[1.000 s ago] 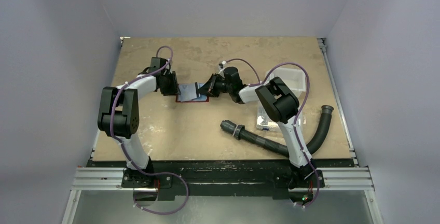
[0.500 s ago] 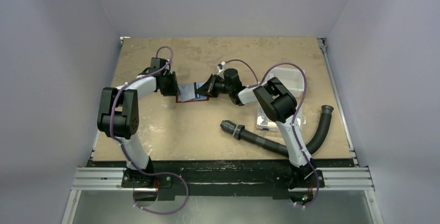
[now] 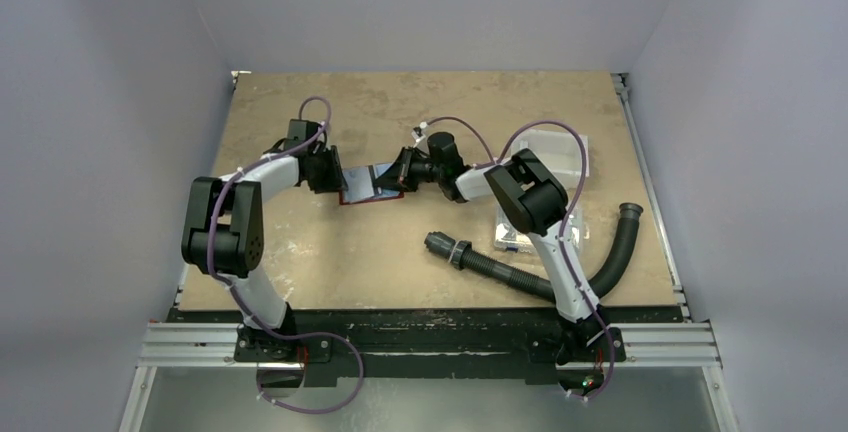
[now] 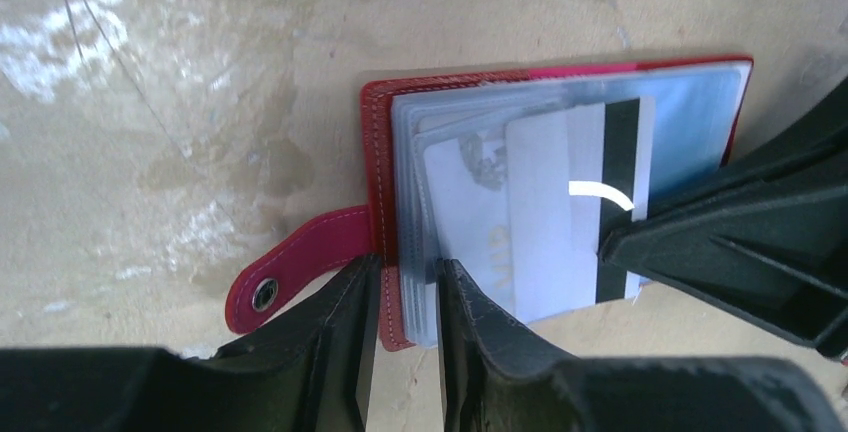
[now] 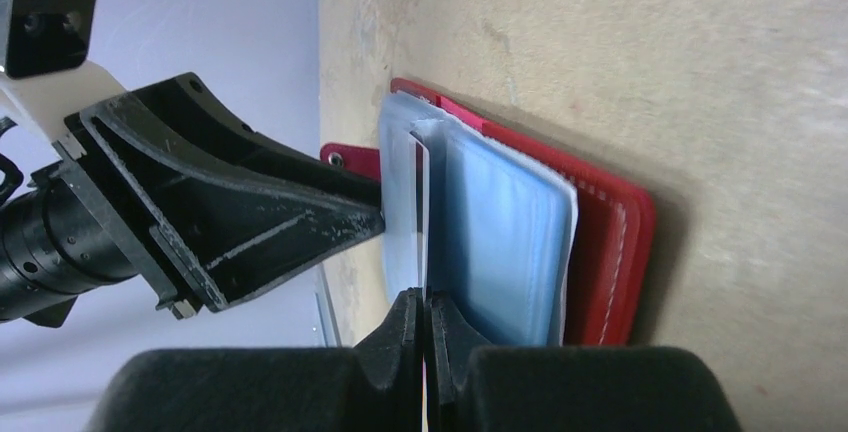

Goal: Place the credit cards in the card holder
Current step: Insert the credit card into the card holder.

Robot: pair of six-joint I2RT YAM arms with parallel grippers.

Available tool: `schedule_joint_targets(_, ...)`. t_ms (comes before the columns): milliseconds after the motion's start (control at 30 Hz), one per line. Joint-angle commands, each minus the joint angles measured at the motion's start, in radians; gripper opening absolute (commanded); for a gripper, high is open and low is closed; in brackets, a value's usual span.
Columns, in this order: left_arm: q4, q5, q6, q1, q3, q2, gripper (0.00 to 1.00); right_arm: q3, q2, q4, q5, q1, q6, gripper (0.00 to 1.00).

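I should keep pushing the striped end (image 4: 618,157) with my right gripper until the card lies flat inside and then let go, because the credit card's front (image 4: 468,217) is in the clear sleeve.
The red card holder (image 3: 367,195) lies open mid-table, its clear sleeves fanned out (image 4: 560,102) and its closing tab (image 4: 290,262) pointing left. My left gripper (image 3: 334,174) is shut on the holder's near edge (image 4: 405,297), pinching the red cover and several sleeves. My right gripper (image 3: 397,174) is shut on a pale credit card with a black stripe (image 4: 575,222). The card shows edge-on (image 5: 424,212) between the sleeves, partly inside the holder (image 5: 610,252). The right fingertips (image 5: 424,317) are closed tight on the card's edge. Another white card is visible behind the striped one.
A black corrugated hose (image 3: 520,274) lies across the near right of the table. A clear compartment box (image 3: 514,227) and a white tray (image 3: 562,152) sit to the right, behind the right arm. The table's far edge meets the wall.
The right gripper has moved a little left with the card, further into the sleeves. The left gripper has shifted slightly and the holder now sits tilted.
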Motion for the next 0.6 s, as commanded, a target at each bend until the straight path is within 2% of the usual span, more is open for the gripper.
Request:
schedule_joint_targets(0,-0.049,0.046,-0.025,-0.010,-0.069,-0.076,0.29,0.051,0.026,-0.032,-0.044,0.029,-0.033,0.00)
schedule_joint_targets(200,-0.105,0.037,-0.045,0.000,-0.121,-0.192,0.34,0.059,0.033,-0.022,-0.133,0.051,-0.062,0.00)
schedule_joint_targets(400,-0.164,-0.054,-0.126,0.040,-0.196,-0.341,0.36,0.120,0.035,-0.207,-0.208,0.058,-0.215,0.00)
schedule_joint_targets(433,-0.166,-0.068,-0.153,0.046,-0.212,-0.369,0.35,0.120,0.032,-0.225,-0.217,0.061,-0.229,0.00)
schedule_joint_targets(567,-0.149,-0.098,-0.284,0.052,-0.315,-0.431,0.18,0.138,0.026,-0.296,-0.244,0.074,-0.279,0.00)
